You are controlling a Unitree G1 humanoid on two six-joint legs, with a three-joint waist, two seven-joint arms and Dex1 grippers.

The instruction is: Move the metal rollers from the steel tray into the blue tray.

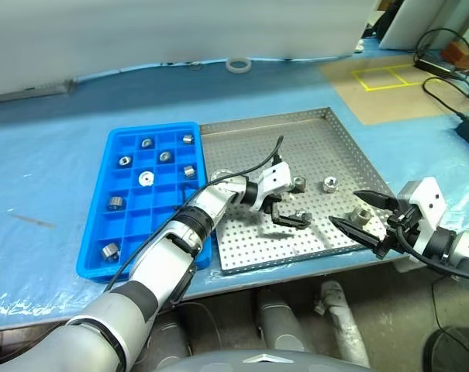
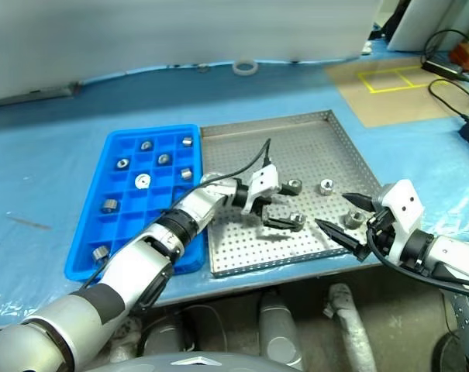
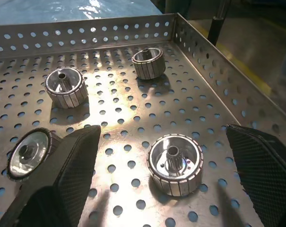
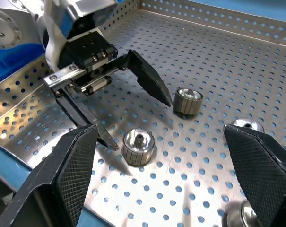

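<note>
The center pin [image 3: 174,158] stands up from a bottom inside the metal roller's rim [image 3: 176,165], so the pin will come up together with the metal roller when the robot lifts the roller.
The steel tray [image 1: 339,143] holds several metal rollers: one [image 1: 299,184], one [image 1: 329,184], one [image 1: 302,217] and one [image 1: 360,215] near the front right corner. My left gripper [image 1: 296,203] hangs low over the tray's middle, open, its fingers either side of a roller [image 3: 175,163] without touching it. My right gripper [image 1: 343,208] is open at the tray's front right corner, pointing toward the left one, with a roller [image 4: 239,215] close by its finger. The blue tray [image 1: 94,260] lies left of the steel tray, with several rollers [image 1: 165,156] in its compartments.
A white tape ring [image 1: 238,65] lies at the back of the blue-covered table. Black cables [image 1: 443,85] and a brown board with yellow tape [image 1: 389,77] are at the back right. The table's front edge runs just below both trays.
</note>
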